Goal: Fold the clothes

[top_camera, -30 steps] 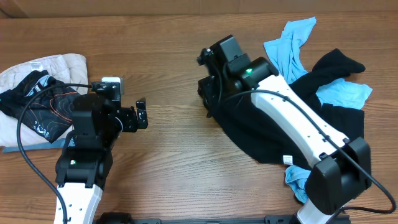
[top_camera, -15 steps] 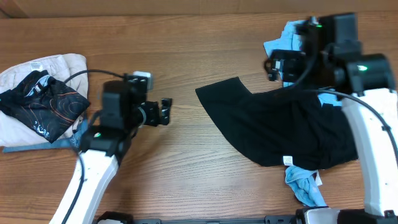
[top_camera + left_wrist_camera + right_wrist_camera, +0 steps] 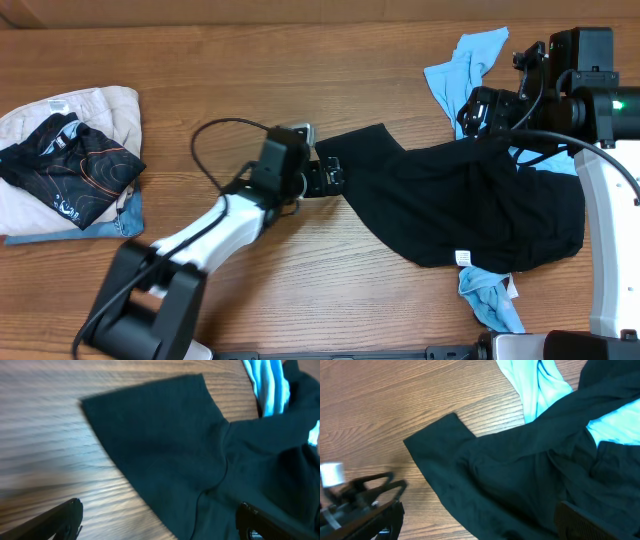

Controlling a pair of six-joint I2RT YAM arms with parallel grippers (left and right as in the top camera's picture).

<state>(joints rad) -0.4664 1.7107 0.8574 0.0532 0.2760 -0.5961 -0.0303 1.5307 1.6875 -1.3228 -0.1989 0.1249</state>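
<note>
My left gripper is to take the garment's corner [image 3: 350,153] and pull the black garment clear before folding, because the garment lies across the light blue clothes [image 3: 457,139].
A black garment [image 3: 460,205] lies spread on the right half of the wooden table, one corner pointing left. It also shows in the left wrist view [image 3: 200,460] and the right wrist view [image 3: 520,475]. My left gripper [image 3: 330,175] is open and empty, just at the garment's left corner. My right gripper [image 3: 478,112] is open and empty, raised above the garment's upper right part. Light blue clothes [image 3: 465,70] lie under and beside the black garment, also in the right wrist view [image 3: 535,385].
A stack of folded clothes [image 3: 65,160], beige with a black printed piece on top, sits at the far left. Another bit of light blue cloth [image 3: 490,290] and a white label [image 3: 463,257] show at the black garment's lower edge.
My left arm has swept right, from the table's left side to the garment's left corner. My right arm let go of that corner, moved to the far right and rose.
</note>
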